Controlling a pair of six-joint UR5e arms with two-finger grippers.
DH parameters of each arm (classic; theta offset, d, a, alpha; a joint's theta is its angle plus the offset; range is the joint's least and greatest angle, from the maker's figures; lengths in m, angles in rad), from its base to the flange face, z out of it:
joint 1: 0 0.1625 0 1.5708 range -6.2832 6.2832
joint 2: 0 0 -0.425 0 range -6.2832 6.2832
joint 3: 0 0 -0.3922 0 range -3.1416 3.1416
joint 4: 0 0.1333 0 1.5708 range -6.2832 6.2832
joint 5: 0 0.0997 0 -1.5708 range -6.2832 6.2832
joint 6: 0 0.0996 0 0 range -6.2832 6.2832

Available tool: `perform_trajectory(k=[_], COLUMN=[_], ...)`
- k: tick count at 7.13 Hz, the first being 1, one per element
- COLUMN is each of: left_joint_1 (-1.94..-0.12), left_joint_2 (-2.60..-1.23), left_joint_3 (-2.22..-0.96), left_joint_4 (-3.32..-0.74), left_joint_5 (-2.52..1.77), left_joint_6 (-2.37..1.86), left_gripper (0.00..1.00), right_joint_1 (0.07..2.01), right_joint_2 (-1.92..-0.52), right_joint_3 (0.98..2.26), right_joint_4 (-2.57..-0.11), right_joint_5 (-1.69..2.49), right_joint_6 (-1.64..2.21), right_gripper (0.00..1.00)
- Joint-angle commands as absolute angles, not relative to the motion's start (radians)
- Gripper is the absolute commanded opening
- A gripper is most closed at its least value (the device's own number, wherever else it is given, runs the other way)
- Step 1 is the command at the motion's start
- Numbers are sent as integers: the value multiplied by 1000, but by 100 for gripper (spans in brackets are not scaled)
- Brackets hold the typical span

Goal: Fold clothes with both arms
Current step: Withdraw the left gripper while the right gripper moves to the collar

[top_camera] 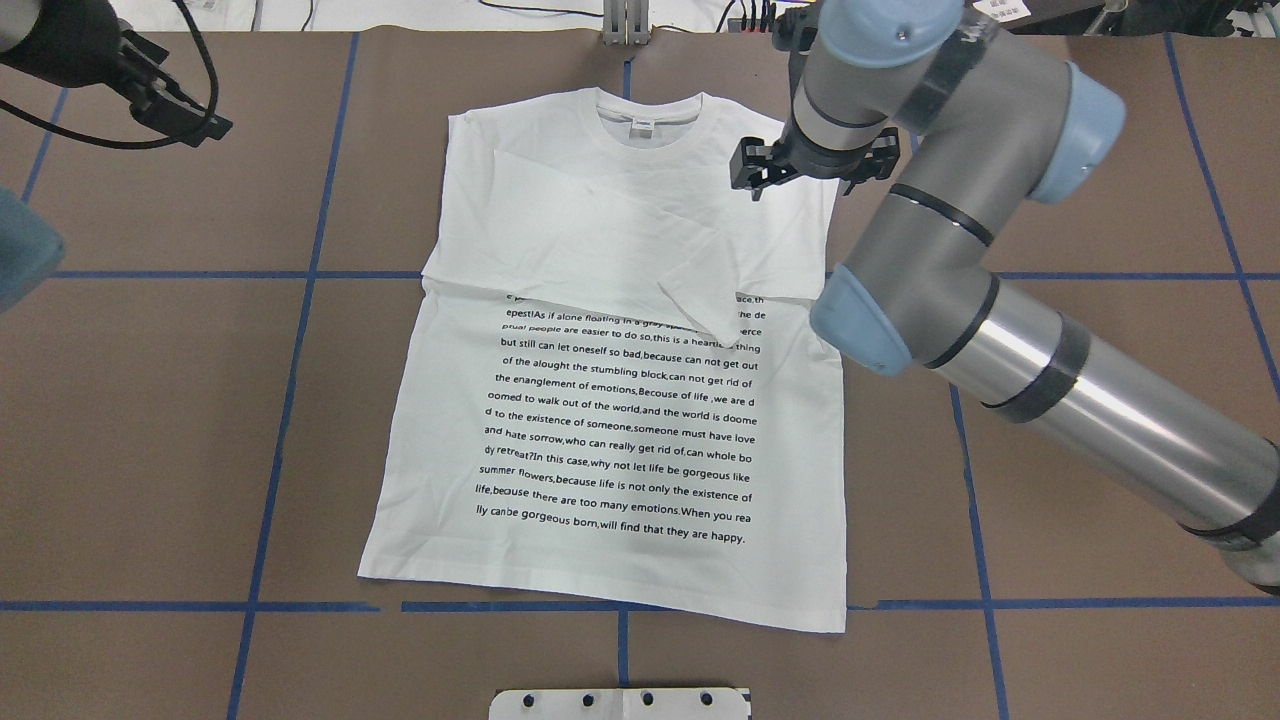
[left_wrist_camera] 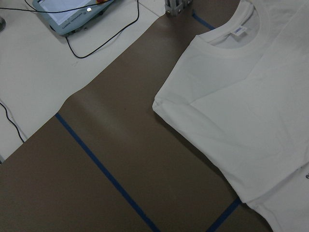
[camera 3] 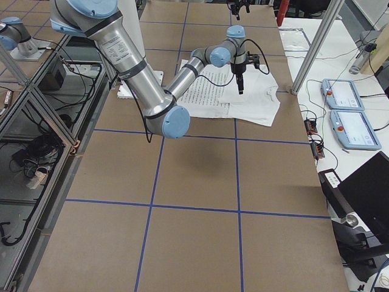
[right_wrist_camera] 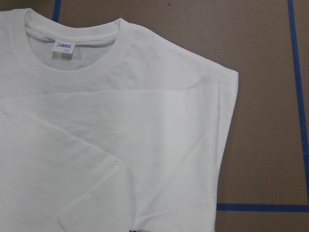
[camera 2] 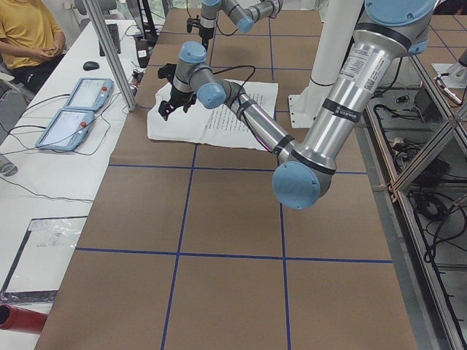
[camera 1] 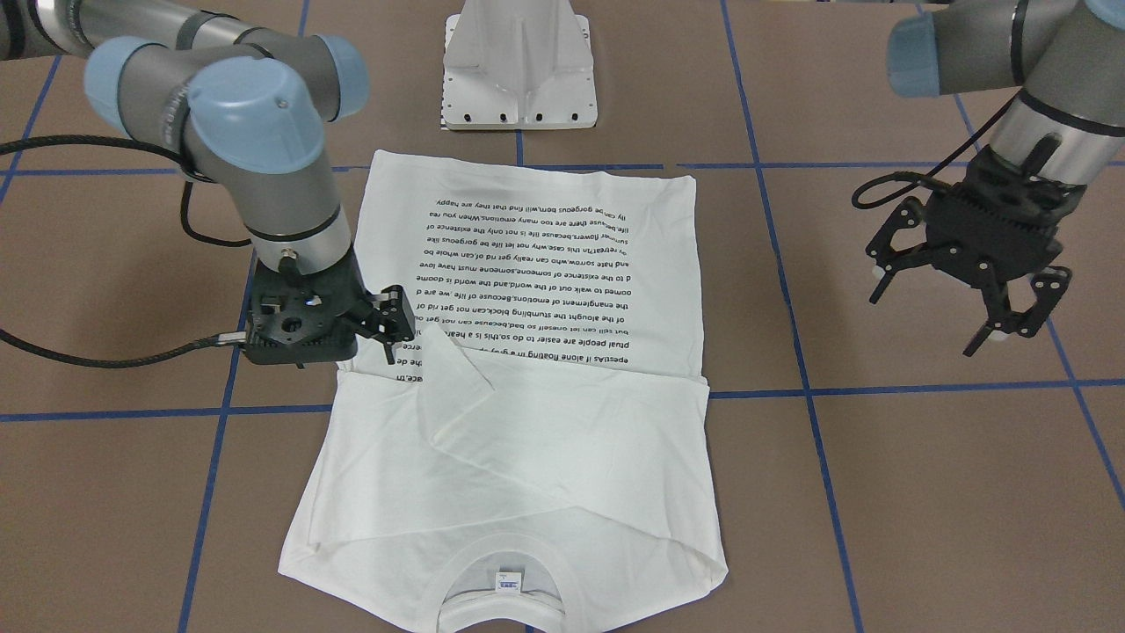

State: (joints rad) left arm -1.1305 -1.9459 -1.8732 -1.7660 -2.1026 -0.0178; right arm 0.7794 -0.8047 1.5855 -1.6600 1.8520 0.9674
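I should pinch the folded sleeve's cuff (camera 1: 464,412) with my right gripper and pull it straight toward the shirt's near side edge (camera 1: 344,384), because the cuff lies crooked across the shirt's chest, far from my left gripper.
The white T-shirt (camera 1: 527,457) lies flat on the brown table, printed text (top_camera: 620,420) facing up, with both long sleeves folded across the chest. Its collar with the small label (right_wrist_camera: 63,47) points away from the robot. My right gripper (top_camera: 812,172) hovers over the shirt's shoulder on my right side (camera 1: 391,325), open and empty; its wrist view shows shirt and table. My left gripper (camera 1: 932,321) is open and empty, raised over bare table well off the shirt's other side (top_camera: 175,105). The left wrist view shows the other shoulder (left_wrist_camera: 251,106).
The white metal pedestal (camera 1: 518,70) stands just beyond the shirt's hem, on the robot's side. Blue tape lines (top_camera: 300,300) cross the table. Teach pendants (camera 3: 346,109) and cables lie on the white bench past the collar end, where a person (camera 2: 29,36) sits.
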Motion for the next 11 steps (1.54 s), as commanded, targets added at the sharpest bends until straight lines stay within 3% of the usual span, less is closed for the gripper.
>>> perform_trajectory(k=[1, 4, 6, 9, 11], left_joint_1=[-1150, -1149, -1150, -1147, -1146], left_joint_2=[-1907, -1905, -1902, -1868, -1867], left_joint_3=[-1901, -1902, -1928, -1959, -1944], left_joint_4=[-1767, -1772, -1772, -1775, -1775], left_joint_5=[-2120, -2115, -2118, -2120, -2120], left_joint_6=[9, -1, -8, -8, -8], left_gripper=[100, 100, 100, 100, 100], right_joint_1=[675, 592, 589, 588, 552], right_joint_2=[-675, -615, -612, -617, -603], right_joint_3=[1429, 1282, 1253, 1235, 1186], right_joint_4=[-1661, -1657, -1651, -1590, -1532], right_joint_5=[1731, 1570, 1565, 1563, 1548], right_joint_6=[1090, 1123, 1115, 1123, 1167], right_gripper=[100, 94, 85, 85, 78])
